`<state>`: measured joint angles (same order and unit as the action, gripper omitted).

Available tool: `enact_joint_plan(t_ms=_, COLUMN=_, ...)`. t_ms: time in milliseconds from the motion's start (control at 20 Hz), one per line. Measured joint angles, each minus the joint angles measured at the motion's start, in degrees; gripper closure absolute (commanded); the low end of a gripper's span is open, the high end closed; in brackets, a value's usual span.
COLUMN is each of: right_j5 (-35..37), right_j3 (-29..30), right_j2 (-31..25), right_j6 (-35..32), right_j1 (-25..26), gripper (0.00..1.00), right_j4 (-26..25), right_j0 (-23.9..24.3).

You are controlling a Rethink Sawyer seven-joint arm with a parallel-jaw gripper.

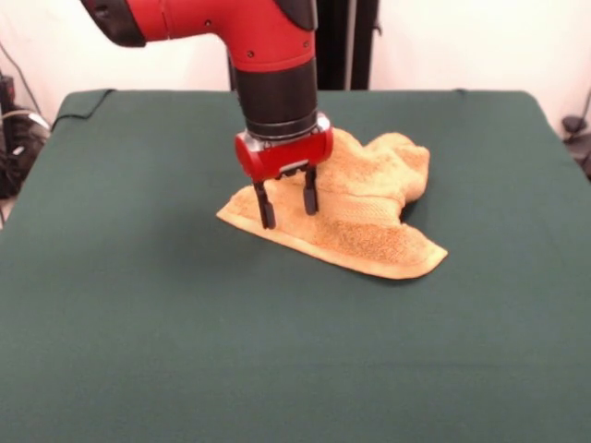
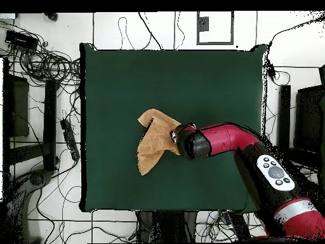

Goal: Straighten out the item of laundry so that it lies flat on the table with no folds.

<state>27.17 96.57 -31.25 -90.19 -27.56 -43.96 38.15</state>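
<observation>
I expect the golden-orange towel's far part (image 1: pixel 346 217), which lies in a loose heap (image 1: pixel 397 166), to drag along still folded when I pull the towel's near edge.
The golden-orange towel (image 1: pixel 355 208) lies near the middle of the dark green table (image 1: pixel 138 305). Its near part is flat with a woven band, and its far right part is bunched up in folds. My gripper (image 1: pixel 288 214) stands upright over the towel's left end. It is open, with the black fingertips (image 1: pixel 265 220) down at the cloth and nothing held between them. In the overhead view the towel (image 2: pixel 152 143) lies left of the red wrist (image 2: pixel 193 143), which hides the fingers. I see no white tag.
Bare green cloth (image 2: pixel 127 82) surrounds the towel on all sides. Cables and black stands (image 2: pixel 51 108) lie on the floor beyond the table's edges.
</observation>
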Motion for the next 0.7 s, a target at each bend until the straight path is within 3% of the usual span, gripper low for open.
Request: enact_joint_plan(t_ms=700, right_j5=-6.1, right_j3=-0.7, right_j2=2.7, right_j6=0.0, right_j1=2.9, gripper=0.00, right_j4=-2.0, right_j0=-0.4)
